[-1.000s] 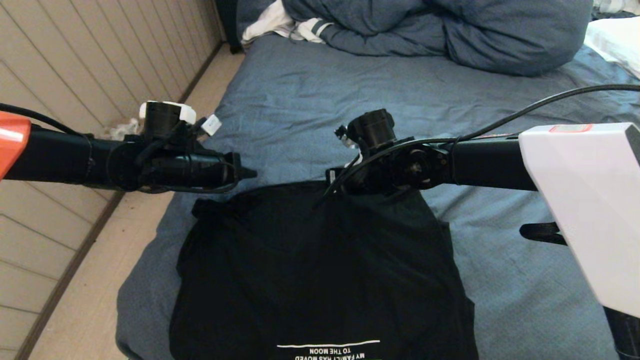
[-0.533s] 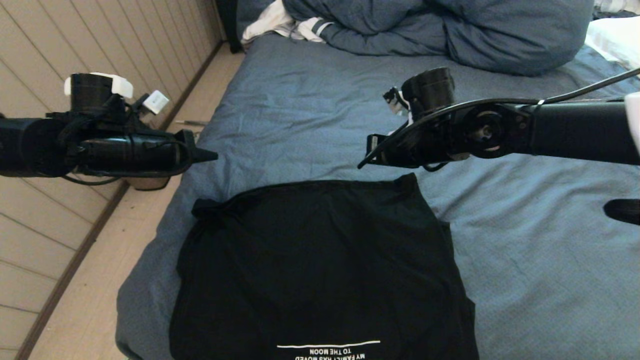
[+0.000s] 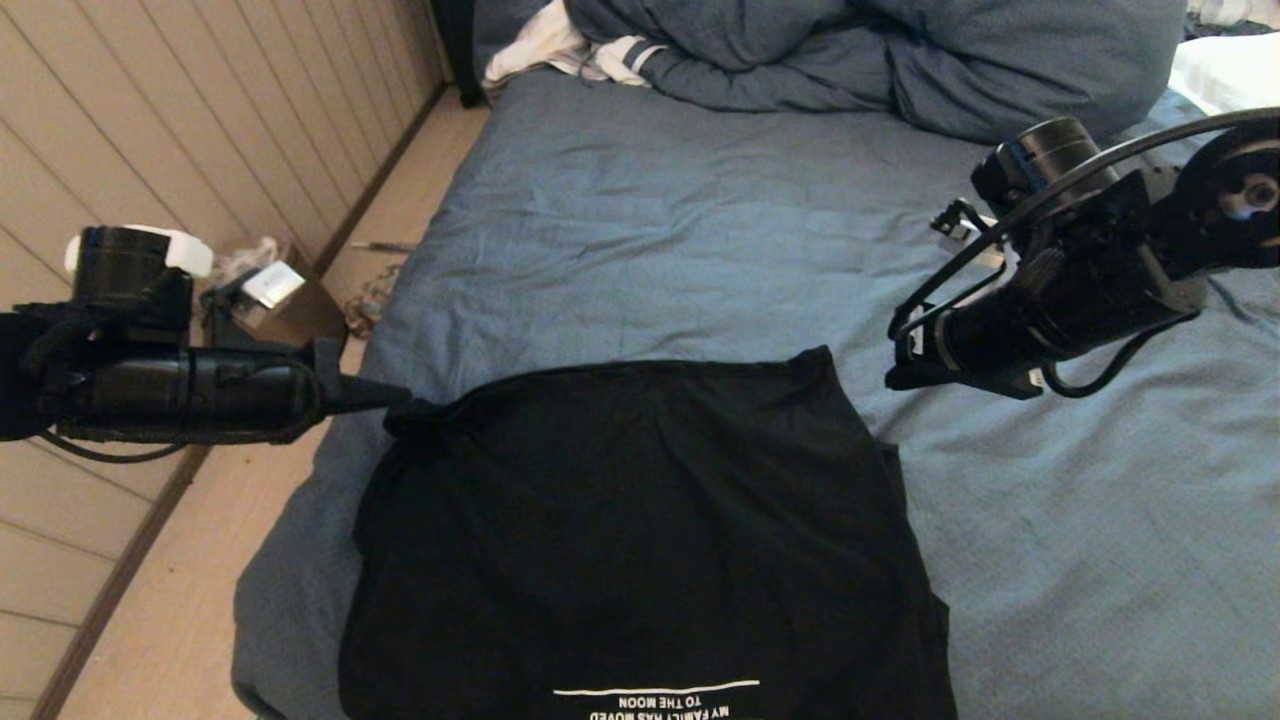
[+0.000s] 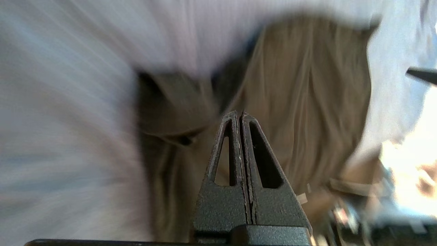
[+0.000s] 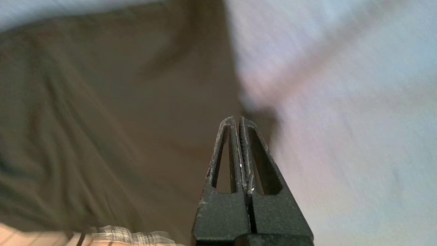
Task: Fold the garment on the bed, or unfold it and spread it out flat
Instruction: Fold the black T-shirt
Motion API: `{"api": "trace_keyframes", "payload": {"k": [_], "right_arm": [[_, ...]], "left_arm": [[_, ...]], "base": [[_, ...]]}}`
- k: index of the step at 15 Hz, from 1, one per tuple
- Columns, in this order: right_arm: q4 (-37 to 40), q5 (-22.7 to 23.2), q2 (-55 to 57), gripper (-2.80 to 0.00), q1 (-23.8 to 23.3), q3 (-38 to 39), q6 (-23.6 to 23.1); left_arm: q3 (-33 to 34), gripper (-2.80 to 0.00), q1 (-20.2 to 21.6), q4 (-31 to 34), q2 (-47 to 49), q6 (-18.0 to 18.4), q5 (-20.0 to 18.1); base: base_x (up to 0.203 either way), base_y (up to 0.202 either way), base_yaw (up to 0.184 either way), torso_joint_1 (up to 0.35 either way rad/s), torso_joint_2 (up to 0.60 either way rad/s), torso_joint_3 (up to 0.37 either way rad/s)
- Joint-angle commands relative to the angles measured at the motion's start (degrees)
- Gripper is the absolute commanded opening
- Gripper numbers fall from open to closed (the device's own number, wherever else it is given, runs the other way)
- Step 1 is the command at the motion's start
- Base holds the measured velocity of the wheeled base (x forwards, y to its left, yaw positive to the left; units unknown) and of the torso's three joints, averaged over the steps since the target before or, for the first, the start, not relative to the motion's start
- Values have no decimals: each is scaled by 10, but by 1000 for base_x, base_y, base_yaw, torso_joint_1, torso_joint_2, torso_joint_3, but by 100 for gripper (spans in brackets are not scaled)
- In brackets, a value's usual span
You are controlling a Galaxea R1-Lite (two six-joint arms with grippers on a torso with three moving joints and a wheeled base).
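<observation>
The black T-shirt is lying near the bed's edge [image 3: 294,540] by the wall, so next I grab the T-shirt's opposite side edge [image 3: 905,516] with my right gripper and pull it toward the open sheet.
The garment [image 3: 640,540], a black T-shirt, lies spread on the bed [image 3: 700,230] near its front edge, with white lettering at the near end. My left gripper [image 3: 398,394] is shut and empty, its tip right beside the shirt's far left corner. My right gripper [image 3: 893,378] is also shut and empty, hovering over the sheet just right of the far right corner. In the left wrist view the shut gripper [image 4: 240,113] points over the garment [image 4: 307,102]. In the right wrist view the gripper [image 5: 236,118] sits at the edge between garment [image 5: 102,102] and bed [image 5: 341,136].
A bulky blue duvet [image 3: 880,60] and white striped clothing [image 3: 555,45] lie at the head of the bed, a white pillow [image 3: 1230,70] at the far right. A panelled wall [image 3: 150,120] and a strip of floor [image 3: 190,610] with clutter [image 3: 290,310] run along the left.
Both arms have swung apart from over the shirt's far edge: the left one leftward and higher, the right one rightward. The shirt lies as before. Both grippers stayed shut.
</observation>
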Motion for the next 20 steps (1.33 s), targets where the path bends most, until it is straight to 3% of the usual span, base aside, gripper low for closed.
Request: {"api": "trace_keyframes", "payload": {"k": [1, 4, 7, 9, 14, 15, 18, 20], "right_arm": [[22, -1, -36, -280, -16, 22, 6], [26, -1, -68, -280, -16, 31, 10], [24, -1, -88, -280, -12, 43, 13], [24, -1, -95, -280, -10, 43, 12], [23, -1, -103, -280, 5, 56, 12], [23, -1, -103, -280, 9, 56, 12], [23, -2, -106, -280, 15, 56, 12], [21, -2, -112, -280, 18, 62, 12]], "left_arm": [[18, -280, -28, 0, 43, 1, -19], [34, -280, -30, -16, 49, 6, -19], [56, -280, -21, -107, 67, 8, -18], [65, -280, 9, -161, 68, 0, -16], [48, -280, 75, -193, 61, -15, -18], [37, -280, 84, -197, 72, -23, -18], [9, -280, 88, -198, 84, -104, -17], [14, -280, 88, -198, 78, -105, -18]], "base": [[0, 0, 0, 0, 0, 0], [0, 0, 0, 0, 0, 0], [0, 0, 0, 0, 0, 0], [0, 0, 0, 0, 0, 0], [0, 0, 0, 0, 0, 0], [0, 0, 0, 0, 0, 0], [0, 0, 0, 0, 0, 0], [0, 0, 0, 0, 0, 0]]}}
